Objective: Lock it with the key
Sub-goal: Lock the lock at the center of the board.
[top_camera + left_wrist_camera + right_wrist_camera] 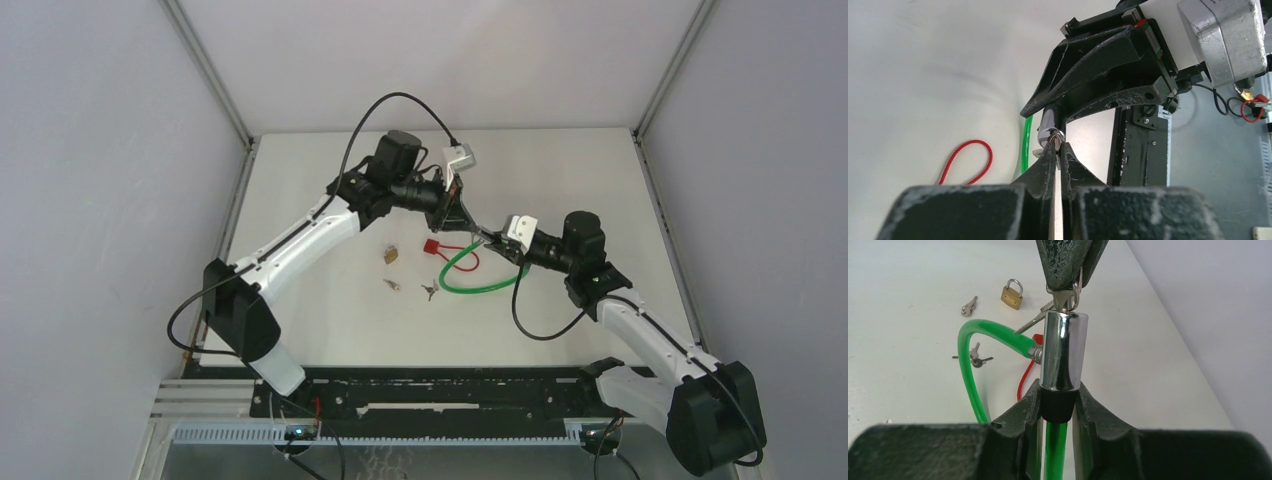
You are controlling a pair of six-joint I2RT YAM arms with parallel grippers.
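Observation:
Next, my left gripper opens, rolls back and takes the key's head (1057, 156) again, because its wrist is rolled far over on the key in the barrel (1063, 302).
A green cable lock (470, 288) hangs in a loop above the white table. Its chrome lock barrel (1064, 351) is clamped at its black collar by my right gripper (1059, 402), held well above the table. My left gripper (1058, 150) is shut on the key (1064, 296), whose blade sits in the barrel's end (1050, 132); a second key on the ring (1035, 320) dangles beside it. In the top view the two grippers, left (468, 225) and right (492, 240), meet tip to tip at mid-table.
A small brass padlock (1012, 295) (391, 255), two loose key sets (968, 306) (975, 356) and a red cord with tag (450, 250) lie left of the lock. Grey walls surround the table.

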